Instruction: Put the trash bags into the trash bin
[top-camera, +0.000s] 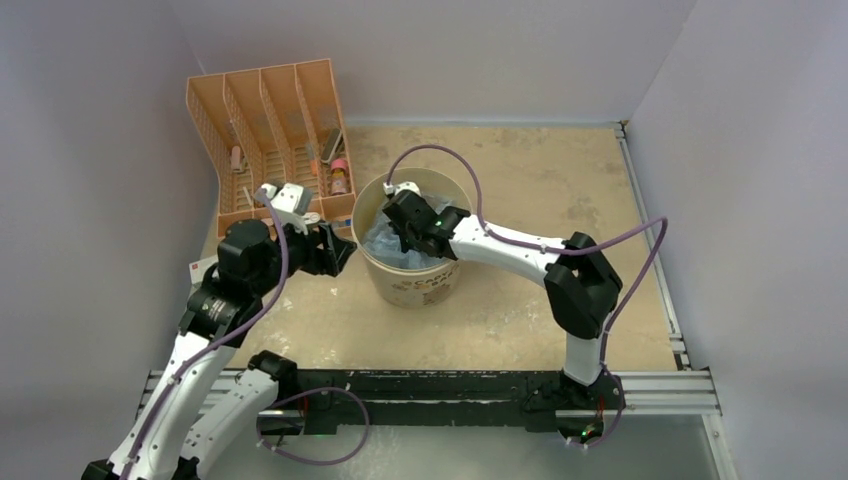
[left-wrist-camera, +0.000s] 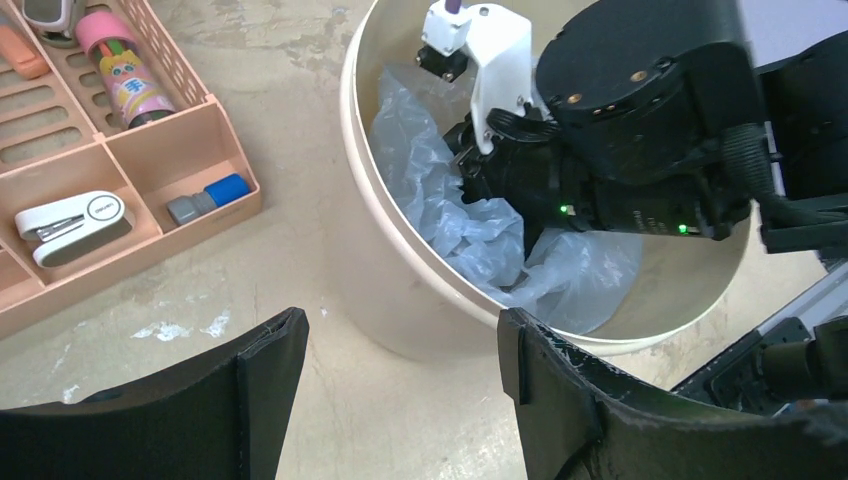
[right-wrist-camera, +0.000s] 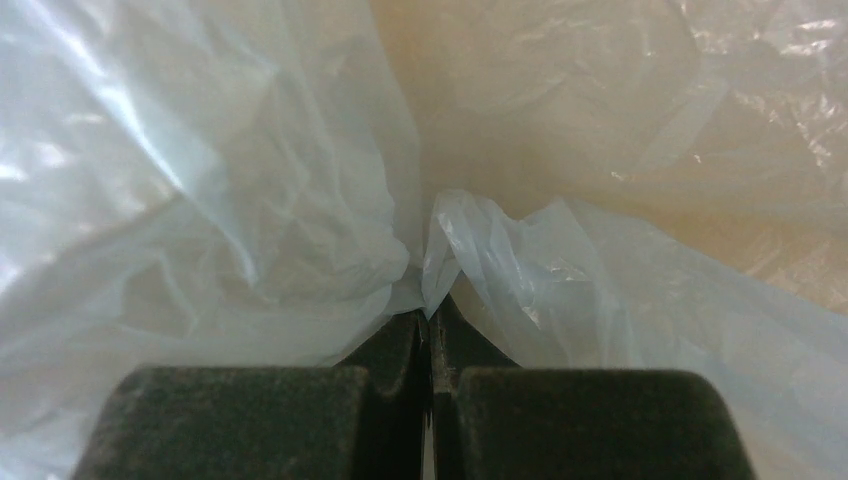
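Note:
The robot's right gripper should raise the trash bag's pinched fold (right-wrist-camera: 445, 255) above the bin's rim before the left gripper reaches in, because the trash bag (left-wrist-camera: 468, 246) lies crumpled below the bin's rim.
The trash bin (top-camera: 415, 285) is a round cream bucket standing mid-table. The trash bag (top-camera: 385, 245), thin light-blue crinkly plastic, lies crumpled inside it. My right gripper (top-camera: 405, 232) reaches down into the bin. In the right wrist view its jaws (right-wrist-camera: 430, 320) are shut with a fold of the bag (right-wrist-camera: 250, 200) pinched at their tips. My left gripper (top-camera: 345, 250) hovers just left of the bin. Its fingers (left-wrist-camera: 270, 350) stand wide apart with only bare table between them. The left wrist view shows the bin's wall (left-wrist-camera: 400, 290) and the bag (left-wrist-camera: 430, 190) under the right wrist (left-wrist-camera: 620, 130).
An orange slotted organizer rack (top-camera: 270, 130) stands at the back left, close to the bin. It holds a white stapler (left-wrist-camera: 70, 220), a pink bottle (left-wrist-camera: 125, 80) and small items. Grey walls enclose the table. A metal rail (top-camera: 450, 385) runs along the near edge.

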